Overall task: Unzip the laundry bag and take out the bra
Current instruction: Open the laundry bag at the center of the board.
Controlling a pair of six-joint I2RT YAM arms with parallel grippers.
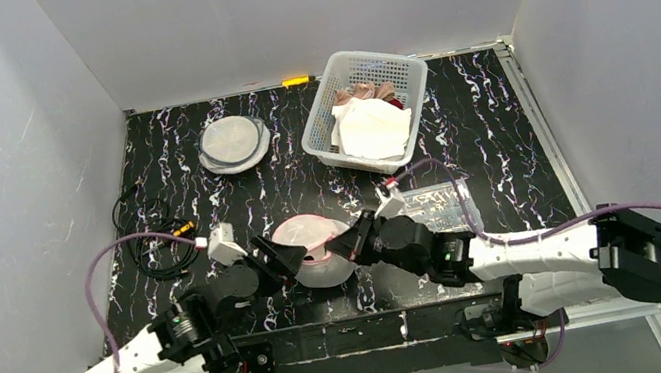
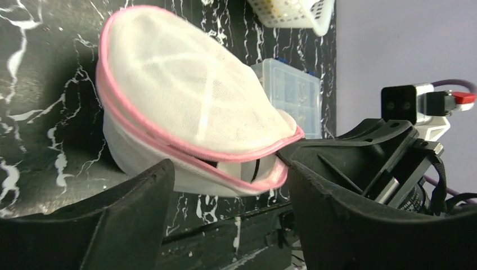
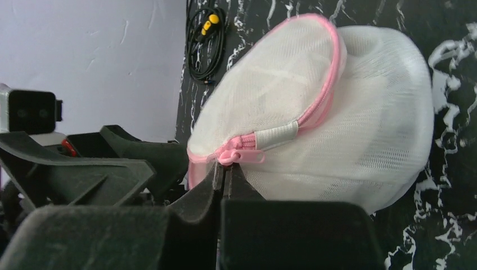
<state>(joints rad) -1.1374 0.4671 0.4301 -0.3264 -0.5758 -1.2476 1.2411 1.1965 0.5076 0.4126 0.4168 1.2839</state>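
I should let go of the zipper slider with my right gripper and raise the lid's edge [image 2: 219, 156], because the slider is at its pale end tape and the lid is over the bra.
The laundry bag [image 1: 314, 246], a white mesh dome with a pink zipper, sits at the near middle of the table between both grippers. My left gripper [image 2: 229, 169] is open, its fingers either side of the bag's near edge without touching it. There the zipper gapes [image 2: 253, 169], showing pale fabric and a dark strip. The bra is otherwise hidden in the mesh. My right gripper [image 3: 225, 167] is shut, its tips pinched against the underside of the pink zipper slider [image 3: 232, 156]. The pull tab [image 3: 252, 156] lies free to the right.
A white basket [image 1: 319, 117] of clothes stands at the back right. A second round mesh bag [image 1: 235, 144] lies at the back left, a clear plastic box [image 1: 438, 206] sits right of the bag, and black cables [image 1: 153, 238] are coiled at the left edge.
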